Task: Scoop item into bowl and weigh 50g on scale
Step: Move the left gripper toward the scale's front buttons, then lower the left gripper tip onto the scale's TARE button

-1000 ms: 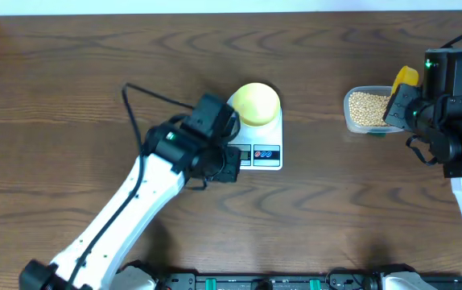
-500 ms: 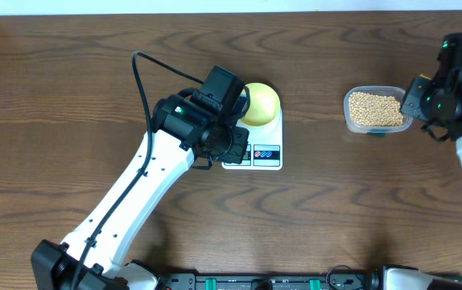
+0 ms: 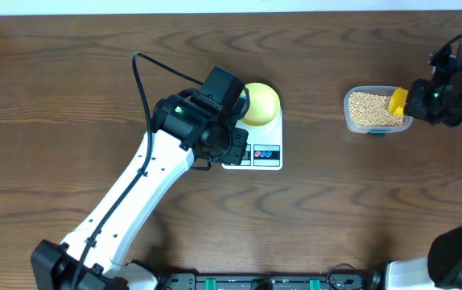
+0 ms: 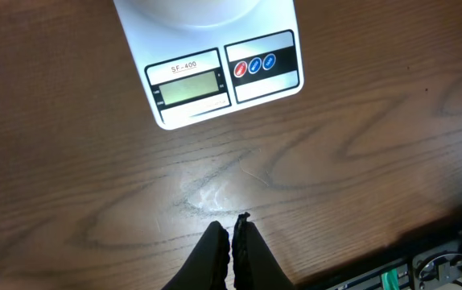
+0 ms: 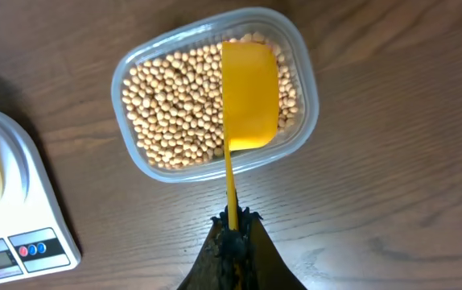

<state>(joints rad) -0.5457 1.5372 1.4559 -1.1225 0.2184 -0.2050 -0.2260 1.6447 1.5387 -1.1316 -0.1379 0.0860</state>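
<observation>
My left gripper is to move in and press the red button before my right gripper brings beans to the bowl, because the scale's display is blank.
Tan beans fill a clear tub at the right of the table. My right gripper is shut on the thin handle of a bright-yellow scoop, whose head lies over the right half of the beans, with no beans showing on it. From overhead the scoop sits at the tub's right end. The pale-yellow bowl stands on the white scale. My left gripper is shut and empty above bare wood, just in front of the scale's display.
The left arm crosses the table diagonally from the front left and covers the scale's left edge. The right arm reaches in from the right edge. A black rail runs along the front edge.
The right arm swung back to the right and tilted the scoop down over the tub's right end. The left arm shifted toward the scale a second ago and has since stayed still.
</observation>
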